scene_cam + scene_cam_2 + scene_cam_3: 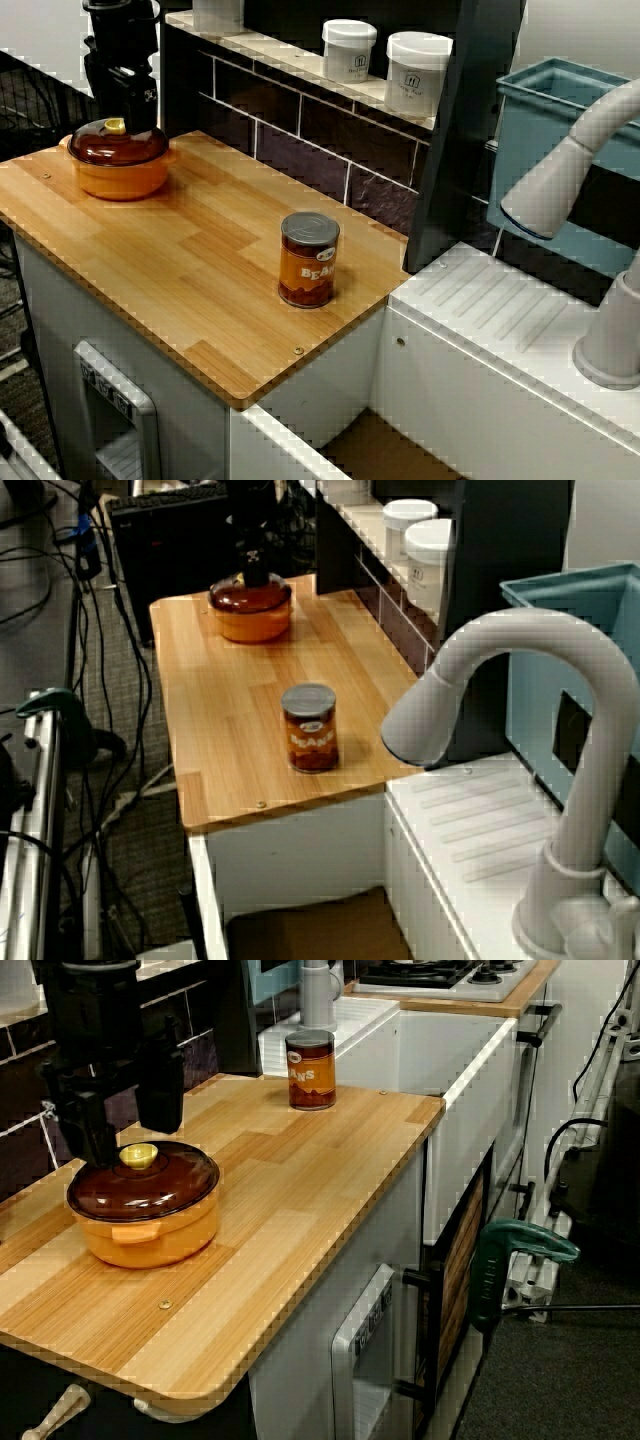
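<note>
My gripper will bring the brown glass lid (120, 149) off alone when I lift the yellow knob, since the lid sits on the orange pot's rim (121, 166).
In the view from the pot's end, my black gripper (125, 1125) hangs open just over an orange pot (150, 1225) at the left end of the wooden counter (300, 1180). Its fingers (160, 1085) stand apart on either side of the yellow knob (138, 1155) of the brown glass lid, level with it. The view from the counter's front shows the gripper (120, 100) right over the knob (115, 126) and pot (118, 170). A bean can (309, 260) stands upright near the counter's other end, also seen from over the tap as the can (309, 728).
Three white jars (349, 50) (417, 72) sit on the tiled ledge behind the counter. A white tap (570, 170) arches over the white sink top (500, 320), with a teal bin (545, 110) behind. A green-handled clamp (520, 1245) sticks out by the counter's front.
</note>
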You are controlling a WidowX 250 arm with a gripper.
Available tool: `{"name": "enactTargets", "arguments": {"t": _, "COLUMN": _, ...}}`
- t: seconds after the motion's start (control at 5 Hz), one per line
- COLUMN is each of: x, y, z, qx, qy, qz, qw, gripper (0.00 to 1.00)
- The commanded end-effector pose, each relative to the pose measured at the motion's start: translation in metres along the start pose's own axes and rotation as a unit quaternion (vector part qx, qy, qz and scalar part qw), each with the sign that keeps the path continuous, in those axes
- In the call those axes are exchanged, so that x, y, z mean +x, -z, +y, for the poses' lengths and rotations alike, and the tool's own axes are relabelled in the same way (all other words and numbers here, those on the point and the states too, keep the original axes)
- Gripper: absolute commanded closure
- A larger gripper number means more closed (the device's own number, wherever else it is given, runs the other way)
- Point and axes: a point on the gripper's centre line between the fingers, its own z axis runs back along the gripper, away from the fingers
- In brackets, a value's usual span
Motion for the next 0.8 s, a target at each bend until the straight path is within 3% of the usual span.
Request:
{"name": "enactTargets", "arguments": {"t": 0.0, "x": 0.005, "y": -0.003, "z": 0.006, "qx": 0.028, "qy": 0.013, "qz": -0.012, "qw": 0.9994, "gripper": 0.00}}
{"name": "enactTargets", "arguments": {"t": 0.6, "x": -0.010, "y": -0.007, "z": 0.001, "qx": 0.022, "qy": 0.027, "qz": -0.009, "qw": 0.9994, "gripper": 0.00}}
